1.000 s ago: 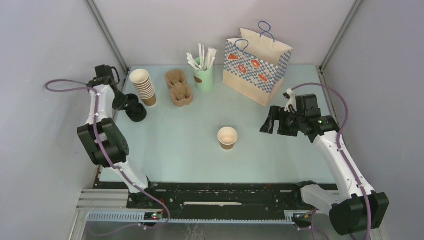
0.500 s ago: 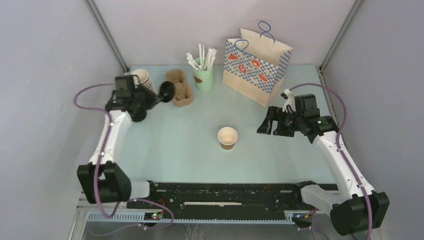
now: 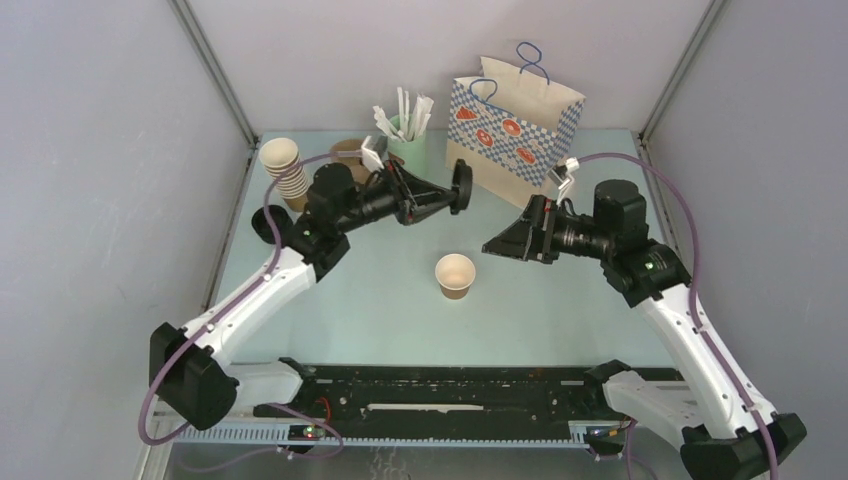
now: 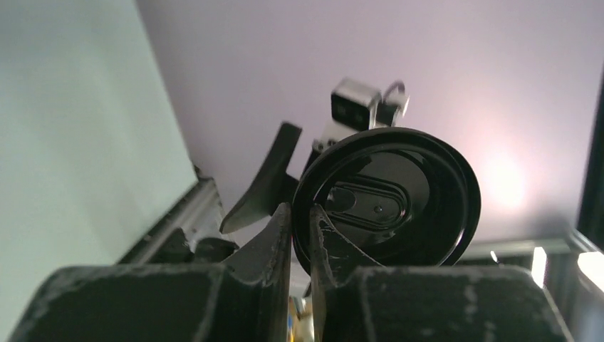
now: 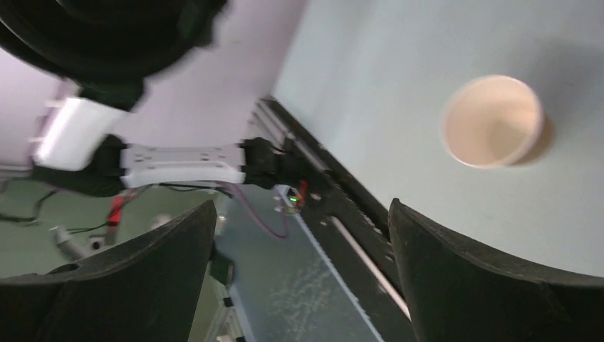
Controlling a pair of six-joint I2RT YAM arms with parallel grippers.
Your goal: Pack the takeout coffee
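Note:
I should keep my right gripper going toward the lid and close across its rim (image 3: 461, 206), as the black lid's free side (image 3: 467, 185) faces the open fingers.
No lidded coffee cup shows in any view. A lidless brown paper cup (image 3: 455, 275) with a pale inside stands upright mid-table; it also shows in the right wrist view (image 5: 493, 121). My left gripper (image 3: 452, 193) is shut on the rim of a loose black lid (image 3: 463, 186), held on edge in the air behind the cup. In the left wrist view the lid (image 4: 388, 203) is pinched between the fingers of the left gripper (image 4: 300, 214). My right gripper (image 3: 497, 245) is open and empty just right of the cup, above the table. It shows wide open in the right wrist view (image 5: 300, 214).
A checked paper bag (image 3: 512, 130) stands at the back right. A green cup of stirrers (image 3: 405, 150) and a brown cup carrier (image 3: 347, 150) are at the back, partly behind my left arm. A stack of lidless cups (image 3: 285, 172) stands back left, with black lids (image 3: 263, 226) near it.
My left arm has swung from the lid stack at the left to the middle, carrying a black lid. My right gripper has moved left toward the cup.

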